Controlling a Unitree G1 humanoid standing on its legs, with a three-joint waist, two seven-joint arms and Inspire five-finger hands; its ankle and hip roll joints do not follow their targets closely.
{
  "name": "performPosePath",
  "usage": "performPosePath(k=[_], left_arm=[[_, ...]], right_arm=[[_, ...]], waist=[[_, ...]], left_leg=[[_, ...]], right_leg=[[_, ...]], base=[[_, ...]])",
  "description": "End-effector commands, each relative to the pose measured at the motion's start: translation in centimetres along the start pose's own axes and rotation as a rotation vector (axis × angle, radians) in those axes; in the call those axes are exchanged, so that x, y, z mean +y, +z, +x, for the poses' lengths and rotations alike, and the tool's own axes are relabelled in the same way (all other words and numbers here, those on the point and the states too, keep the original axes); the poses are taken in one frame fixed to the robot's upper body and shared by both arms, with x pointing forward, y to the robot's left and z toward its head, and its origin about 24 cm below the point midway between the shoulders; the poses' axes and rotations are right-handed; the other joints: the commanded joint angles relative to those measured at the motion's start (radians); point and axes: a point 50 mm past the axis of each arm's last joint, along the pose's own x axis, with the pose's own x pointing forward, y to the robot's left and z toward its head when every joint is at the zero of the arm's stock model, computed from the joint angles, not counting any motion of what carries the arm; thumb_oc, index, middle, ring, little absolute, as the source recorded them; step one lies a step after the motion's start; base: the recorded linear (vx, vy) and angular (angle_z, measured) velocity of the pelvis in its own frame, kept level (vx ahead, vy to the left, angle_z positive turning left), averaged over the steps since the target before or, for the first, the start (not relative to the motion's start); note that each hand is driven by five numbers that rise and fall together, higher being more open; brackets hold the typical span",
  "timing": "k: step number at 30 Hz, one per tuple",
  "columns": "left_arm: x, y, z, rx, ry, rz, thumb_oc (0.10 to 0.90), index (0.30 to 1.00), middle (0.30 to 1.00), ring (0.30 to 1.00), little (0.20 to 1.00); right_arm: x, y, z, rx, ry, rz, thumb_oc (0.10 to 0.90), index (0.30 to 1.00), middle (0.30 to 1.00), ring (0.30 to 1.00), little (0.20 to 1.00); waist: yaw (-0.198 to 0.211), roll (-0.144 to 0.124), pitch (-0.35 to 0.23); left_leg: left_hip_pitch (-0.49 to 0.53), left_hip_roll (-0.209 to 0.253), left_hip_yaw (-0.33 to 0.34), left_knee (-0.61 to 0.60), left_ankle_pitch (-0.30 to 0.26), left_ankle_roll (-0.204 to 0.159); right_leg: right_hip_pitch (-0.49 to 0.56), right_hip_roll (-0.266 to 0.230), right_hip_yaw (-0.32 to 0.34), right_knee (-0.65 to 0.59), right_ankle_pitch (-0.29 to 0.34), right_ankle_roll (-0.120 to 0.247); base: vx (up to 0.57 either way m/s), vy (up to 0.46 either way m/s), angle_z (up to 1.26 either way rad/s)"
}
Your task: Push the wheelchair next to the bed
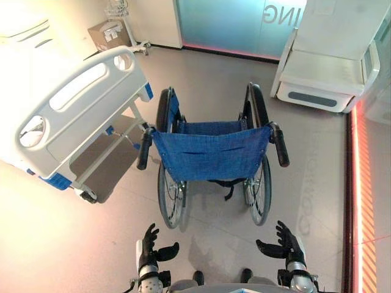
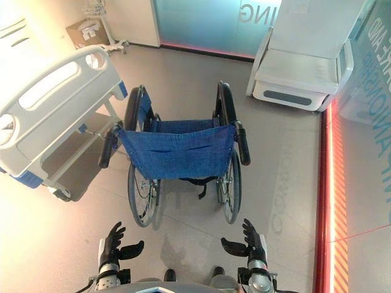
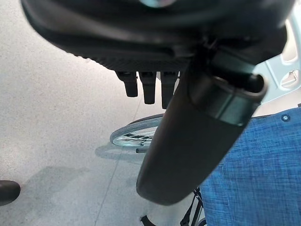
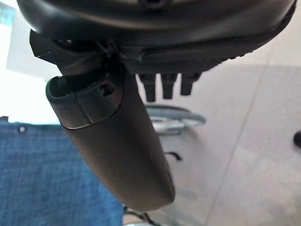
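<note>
The wheelchair will stay open and roll and turn along with me when I push, because the blue seat is spread flat between the upright wheels.
A wheelchair with a blue fabric back stands in the middle of the floor, its back towards me and its two black push handles sticking out at either side. A white hospital bed with a blue-trimmed footboard lies to its left, the footboard corner close to the left handle. My left hand is held low, below the left wheel, open and apart from the chair. My right hand is open too, below the right wheel, touching nothing.
A white armchair stands at the back right against a glass wall. A cardboard box and a stand base sit at the back left. A red strip runs along the floor on the right.
</note>
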Motion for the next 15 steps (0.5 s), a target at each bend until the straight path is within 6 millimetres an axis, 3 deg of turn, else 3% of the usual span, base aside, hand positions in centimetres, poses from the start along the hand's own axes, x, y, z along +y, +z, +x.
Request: performPosePath(k=[1, 8, 15], left_arm=[[0.2, 3.1, 1.4, -0.142, 0.021, -0.031, 0.8, 0.9, 0.9, 0.9, 0.9], [0.2, 2.9, 1.6, -0.114, 0.013, -0.046, 0.8, 0.9, 0.9, 0.9, 0.9], [1.3, 3.0, 1.8, -0.091, 0.108, -0.151, 0.8, 0.9, 0.9, 0.9, 0.9]], right_arm=[[0.7, 4.1, 1.4, -0.183, 0.075, 0.06, 0.8, 0.9, 0.9, 0.9, 0.9], [0.9, 4.2, 1.6, -0.17, 0.063, 0.035, 0.8, 0.9, 0.9, 0.9, 0.9], [0.2, 5.9, 1.9, -0.218, 0.012, 0.111, 0.8, 0.9, 0.9, 0.9, 0.9]], waist=[[0.005, -0.014, 0.012], [0.007, -0.021, 0.009], [0.003, -0.026, 0.007]], left_leg=[[-0.019, -0.03, 0.013, 0.016, -0.063, 0.007], [-0.02, -0.032, 0.014, 0.017, -0.06, 0.008], [-0.013, -0.029, 0.02, 0.01, -0.059, 0.008]], right_leg=[[0.009, -0.014, 0.0, 0.081, -0.083, -0.023], [0.009, -0.014, -0.001, 0.08, -0.079, -0.021], [0.01, -0.011, 0.005, 0.076, -0.074, -0.018]], base=[[0.0, 0.0, 0.0], [0.0, 0.0, 0.0], [0.0, 0.0, 0.0]])
